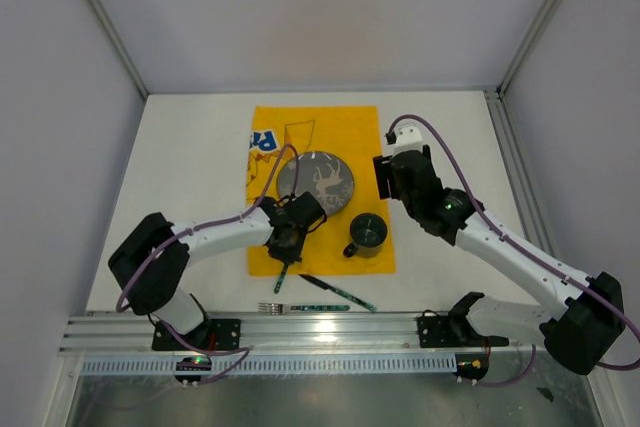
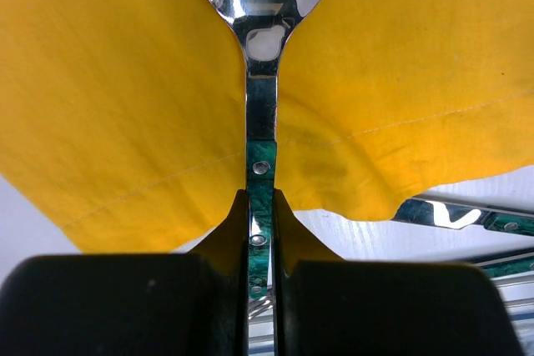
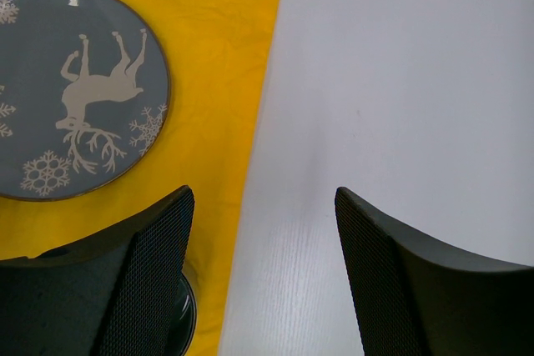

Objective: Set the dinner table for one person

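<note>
Next, I turn the spoon with my left gripper and bring its bowl between plate and mug [image 1: 334, 230], because the spoon's handle end [image 1: 280, 282] sticks out past the yellow cloth's near edge.
My left gripper [image 1: 288, 239] is shut on the green marbled handle of a spoon [image 2: 260, 122]. The spoon's shiny bowl points away over the yellow cloth [image 2: 108, 81], and its handle end [image 1: 282, 277] sticks out toward the near edge. A grey plate with a white deer [image 1: 318, 181] lies on the cloth [image 1: 300, 127], with a dark green mug [image 1: 366, 235] at its near right. My right gripper [image 1: 385, 179] hangs open over the white dinner table [image 3: 400, 81], just right of the plate [image 3: 75, 89], with nothing between its fingers [image 3: 158, 248].
A green-handled knife [image 1: 336, 293] and a fork [image 1: 271, 307] lie on the table near the front rail. In the left wrist view these two [image 2: 455, 216] show at the right, past the cloth's corner. The mug's rim [image 3: 185, 323] sits under my right gripper's left finger.
</note>
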`<state>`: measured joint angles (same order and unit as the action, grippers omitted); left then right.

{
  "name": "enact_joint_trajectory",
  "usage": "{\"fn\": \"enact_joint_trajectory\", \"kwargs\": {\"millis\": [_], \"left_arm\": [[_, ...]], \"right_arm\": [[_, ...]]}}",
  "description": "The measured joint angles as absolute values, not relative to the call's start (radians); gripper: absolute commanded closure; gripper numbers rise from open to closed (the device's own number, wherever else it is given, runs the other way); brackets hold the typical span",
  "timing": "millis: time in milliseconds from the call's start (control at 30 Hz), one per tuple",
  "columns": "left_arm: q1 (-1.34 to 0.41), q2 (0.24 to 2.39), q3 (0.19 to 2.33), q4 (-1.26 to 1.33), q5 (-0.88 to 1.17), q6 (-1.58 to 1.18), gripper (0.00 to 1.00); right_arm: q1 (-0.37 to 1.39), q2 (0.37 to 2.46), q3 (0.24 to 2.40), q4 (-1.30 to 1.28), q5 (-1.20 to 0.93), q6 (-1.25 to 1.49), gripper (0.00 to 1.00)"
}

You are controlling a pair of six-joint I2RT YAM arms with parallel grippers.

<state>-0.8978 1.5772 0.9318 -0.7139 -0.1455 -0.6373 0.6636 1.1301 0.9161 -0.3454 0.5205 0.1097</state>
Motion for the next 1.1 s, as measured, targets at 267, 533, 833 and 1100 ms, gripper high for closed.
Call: {"fn": "enact_joint_trajectory", "kwargs": {"millis": [267,533,833,1100], "left_arm": [[-0.896,1.570,1.081,-0.823,-0.175,-0.556,1.00],[-0.896,1.577,1.204,-0.943,-0.124,-0.395,1.00],[-0.896,1.596,1.287,-0.992,-0.049,-0.163,1.00],[-0.896,1.614,1.264,-0.982,-0.047,-0.047,1.00]], "right_arm": [[0.664,1.130,0.913,-0.345,0.521,0.113,0.27],[0.664,1.130,0.910,-0.345,0.514,0.117,0.27],[0.664,1.130,0.910,-0.345,0.510,0.121,0.27],[0.664,1.132,0.910,-0.345,0.510,0.120,0.27]]}}
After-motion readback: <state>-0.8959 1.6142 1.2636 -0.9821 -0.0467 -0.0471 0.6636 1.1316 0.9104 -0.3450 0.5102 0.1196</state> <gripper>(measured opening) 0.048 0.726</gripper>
